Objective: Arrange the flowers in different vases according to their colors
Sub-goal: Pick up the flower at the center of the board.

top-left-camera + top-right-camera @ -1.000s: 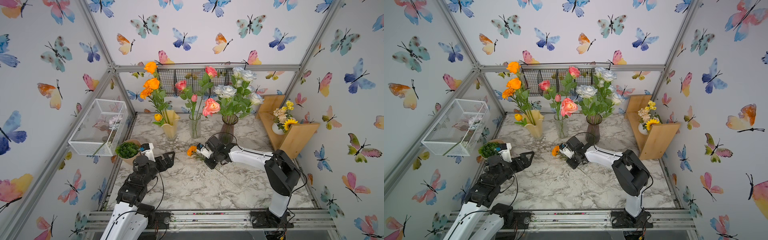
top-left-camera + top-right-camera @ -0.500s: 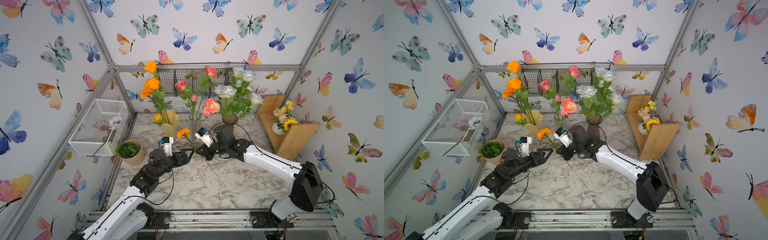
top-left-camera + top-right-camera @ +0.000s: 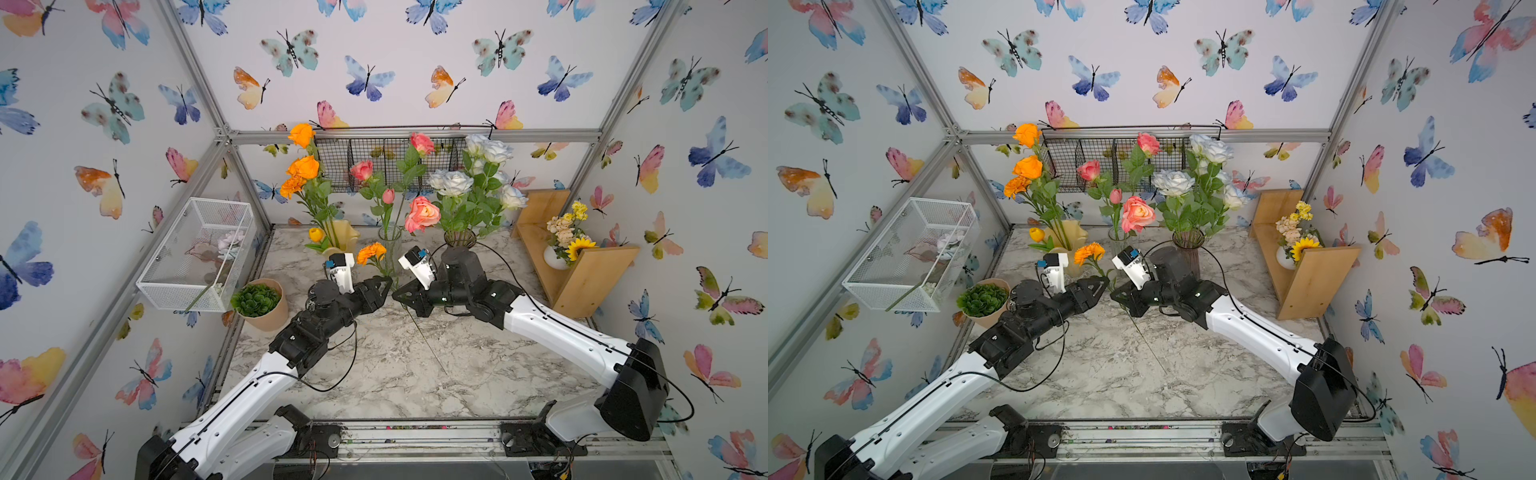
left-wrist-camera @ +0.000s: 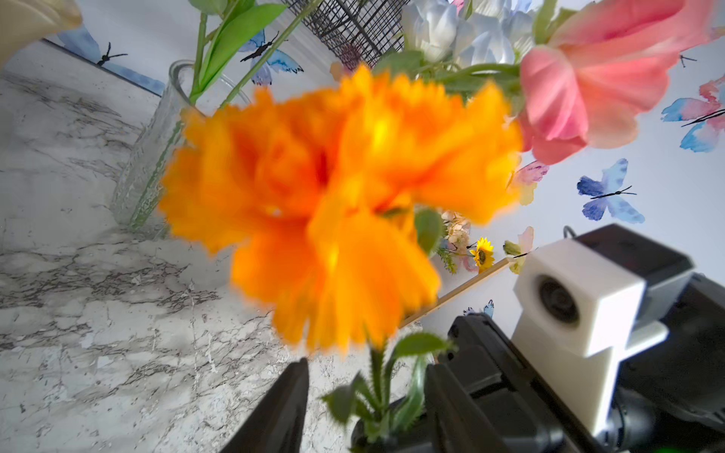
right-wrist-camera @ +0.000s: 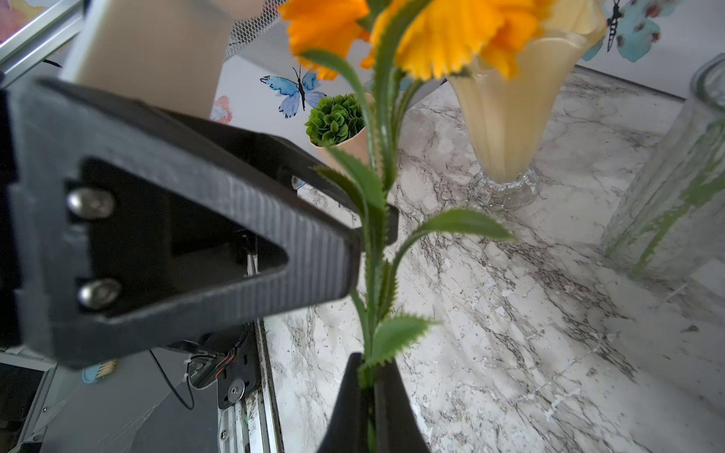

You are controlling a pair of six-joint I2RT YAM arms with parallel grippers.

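Observation:
My right gripper is holding the marigold's lower stem [image 5: 367,375], which has to go into the yellow vase, so my left gripper should grab the upper stem [image 5: 375,226] before my right gripper opens.
An orange marigold [image 3: 371,252] [image 3: 1089,252] stands raised above the table, just in front of the clear ribbed vase [image 3: 390,249]. My right gripper [image 3: 397,296] [image 5: 370,362] is shut on its green stem. My left gripper [image 3: 386,286] [image 4: 368,366] is open, with one finger on each side of the same stem, higher up under the bloom [image 4: 337,204]. The bare stem end [image 3: 428,340] slants down towards the table. The yellow vase [image 3: 347,237] holds orange flowers [image 3: 303,166], the clear one pink flowers [image 3: 422,214], the purple vase [image 3: 459,239] white flowers [image 3: 455,183].
A succulent in a tan pot [image 3: 259,301] stands left of my left arm. A white mesh box [image 3: 199,253] hangs on the left wall. A wooden shelf [image 3: 598,274] with a sunflower pot [image 3: 555,255] is at the right. A black wire rack [image 3: 374,162] hangs behind the vases.
My right gripper has lifted the marigold off the table and carried it back and left. My left arm has swung in to the stem and its jaws have narrowed around it.

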